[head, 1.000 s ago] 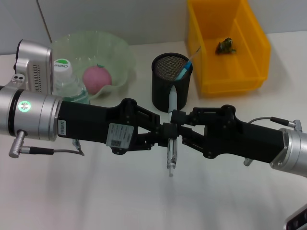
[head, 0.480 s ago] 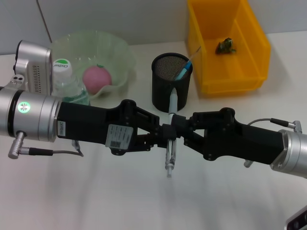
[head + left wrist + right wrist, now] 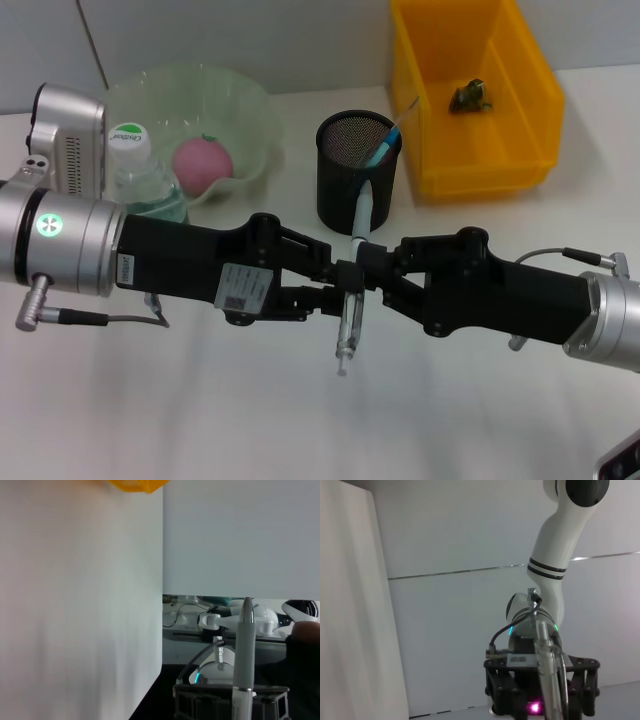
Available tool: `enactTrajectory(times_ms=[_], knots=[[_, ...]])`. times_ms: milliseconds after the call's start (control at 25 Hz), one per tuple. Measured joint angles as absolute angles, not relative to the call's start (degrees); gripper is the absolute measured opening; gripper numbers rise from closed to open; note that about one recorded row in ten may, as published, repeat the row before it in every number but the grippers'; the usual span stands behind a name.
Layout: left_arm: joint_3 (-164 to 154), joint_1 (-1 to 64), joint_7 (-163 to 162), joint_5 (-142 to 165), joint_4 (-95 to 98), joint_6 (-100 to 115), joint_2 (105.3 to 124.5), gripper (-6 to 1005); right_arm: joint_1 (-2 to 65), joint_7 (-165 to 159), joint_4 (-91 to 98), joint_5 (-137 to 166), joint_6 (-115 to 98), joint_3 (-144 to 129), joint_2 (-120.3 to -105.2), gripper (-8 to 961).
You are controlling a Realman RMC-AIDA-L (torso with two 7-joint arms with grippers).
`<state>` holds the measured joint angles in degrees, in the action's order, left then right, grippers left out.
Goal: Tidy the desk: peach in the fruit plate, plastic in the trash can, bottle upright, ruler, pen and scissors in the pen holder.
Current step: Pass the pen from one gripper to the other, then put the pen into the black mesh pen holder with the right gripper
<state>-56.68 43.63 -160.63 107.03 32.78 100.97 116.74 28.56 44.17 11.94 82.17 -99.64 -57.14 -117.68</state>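
My left gripper's fingers surround the pen's body that my right gripper holds, so next my left gripper backs off before my right gripper brings the pen to the pen holder.
A grey pen hangs tilted above the table's middle, tip pointing back toward the pen holder, between both grippers. My right gripper is shut on its upper part. My left gripper faces it with its fingers closed on the barrel. In the left wrist view the pen stands up from the right gripper. The black mesh pen holder stands just behind, with a blue pen in it. A peach lies in the green fruit plate. The bottle stands upright beside it. Ruler and scissors are out of view.
A yellow bin at the back right holds a crumpled piece of plastic. Both black forearms span the table's middle from either side. Bare white tabletop lies in front of them.
The pen has tilted a little, its clicker end shifting toward the left. The left gripper's fingers have barely moved. The right gripper has closed on the pen.
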Motion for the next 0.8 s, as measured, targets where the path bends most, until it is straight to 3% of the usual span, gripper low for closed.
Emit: enactTrajectory(times_ms=[120,320,560,800], knots=[[-56.6,43.5,-160.5,107.3,33.0,100.9,116.65,229,28.5,44.2,12.0,82.2,-99.7,-57.1,-117.66,134],[-56.5,43.4,-159.8,107.4,33.2,101.1,116.62,425,28.1,44.2,12.2,82.2,-99.2,-56.8,-117.64,137],[-55.8,43.0,-154.5,106.9,33.3,103.3,116.10,512,27.3,44.4,12.1,81.8,-97.2,-56.1,-117.57,148],[-55.7,42.5,-144.2,107.2,33.6,104.1,115.90,521,26.2,42.9,12.0,81.8,-97.4,-52.3,-117.46,159]])
